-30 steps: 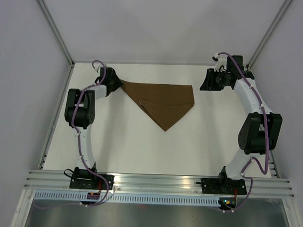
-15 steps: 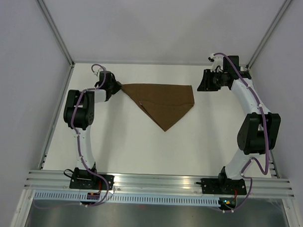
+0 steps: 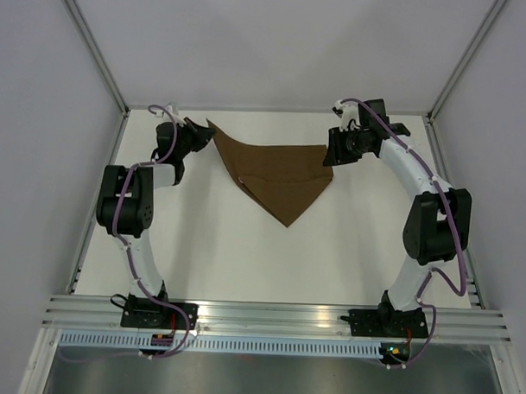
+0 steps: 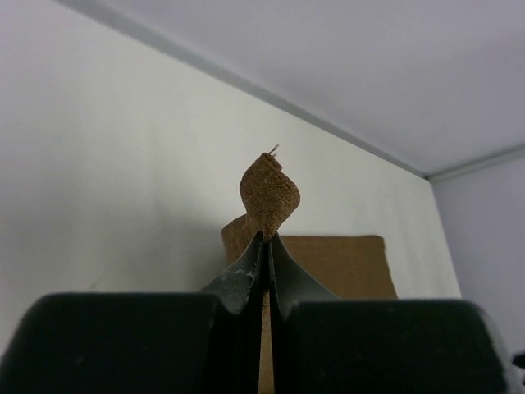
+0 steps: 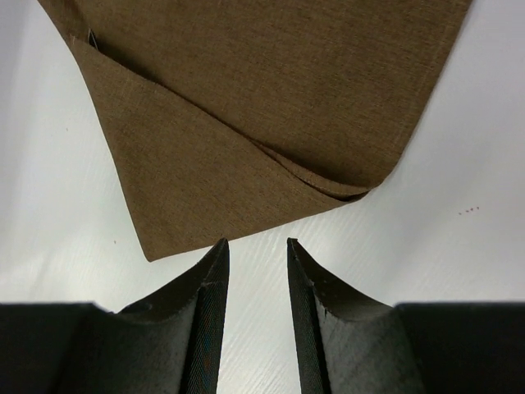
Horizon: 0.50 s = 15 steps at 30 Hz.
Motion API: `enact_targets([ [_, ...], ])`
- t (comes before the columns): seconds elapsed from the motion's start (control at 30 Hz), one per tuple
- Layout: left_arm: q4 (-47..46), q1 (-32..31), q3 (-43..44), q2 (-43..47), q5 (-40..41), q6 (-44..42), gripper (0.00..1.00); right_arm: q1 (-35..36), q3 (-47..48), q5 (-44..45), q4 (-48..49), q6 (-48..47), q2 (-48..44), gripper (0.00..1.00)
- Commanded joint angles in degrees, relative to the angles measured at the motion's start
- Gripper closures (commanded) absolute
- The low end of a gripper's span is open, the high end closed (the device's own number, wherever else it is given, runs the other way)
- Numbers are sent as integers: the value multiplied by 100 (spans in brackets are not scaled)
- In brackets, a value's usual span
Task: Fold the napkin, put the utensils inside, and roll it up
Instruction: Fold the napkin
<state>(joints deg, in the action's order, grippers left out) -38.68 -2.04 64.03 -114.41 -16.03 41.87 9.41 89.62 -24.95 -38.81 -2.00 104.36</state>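
The napkin's raised corner [image 3: 217,129] is in my left gripper's fingers and the way to the near point [image 3: 288,220] is clear, so my left gripper keeps going across and lets go there.
The dark brown napkin [image 3: 283,173] lies folded into a triangle at the back middle of the table, its point toward me. My left gripper [image 3: 204,132] is shut on the napkin's left corner and holds it raised off the table. In the left wrist view the corner [image 4: 269,194] curls up out of the closed gripper [image 4: 267,240]. My right gripper [image 3: 331,155] is open at the napkin's right corner. In the right wrist view the gripper [image 5: 257,245] stands just short of the layered cloth edge [image 5: 262,107], holding nothing. The knife is out of view.
The white table [image 3: 201,247] is walled by grey panels on the left, back and right. An aluminium rail [image 3: 276,317] with both arm bases runs along the near edge.
My left gripper has lifted the napkin's left corner up and toward the back. My right arm has swung left from the back right until its gripper reached the napkin's right corner.
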Motion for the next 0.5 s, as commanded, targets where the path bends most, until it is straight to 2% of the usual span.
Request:
enact_targets([
  [0.0,-1457,-112,-40,192,-1532,-127,93,96,284,148,-145,-81,102,60],
  [0.03,-1502,-164,-5,165,-1987,-135,93,105,310,157,-153,-81,120,60],
  [0.13,-1547,-498,-57,191,-2525,-398,92,149,328,157,-171,-81,129,60],
  [0.33,-1450,-1157,-303,174,-3203,-908,92,210,293,148,-189,-99,103,60],
  [0.47,-968,-1535,-444,279,-3336,-1399,92,219,284,148,-189,-108,102,60],
])
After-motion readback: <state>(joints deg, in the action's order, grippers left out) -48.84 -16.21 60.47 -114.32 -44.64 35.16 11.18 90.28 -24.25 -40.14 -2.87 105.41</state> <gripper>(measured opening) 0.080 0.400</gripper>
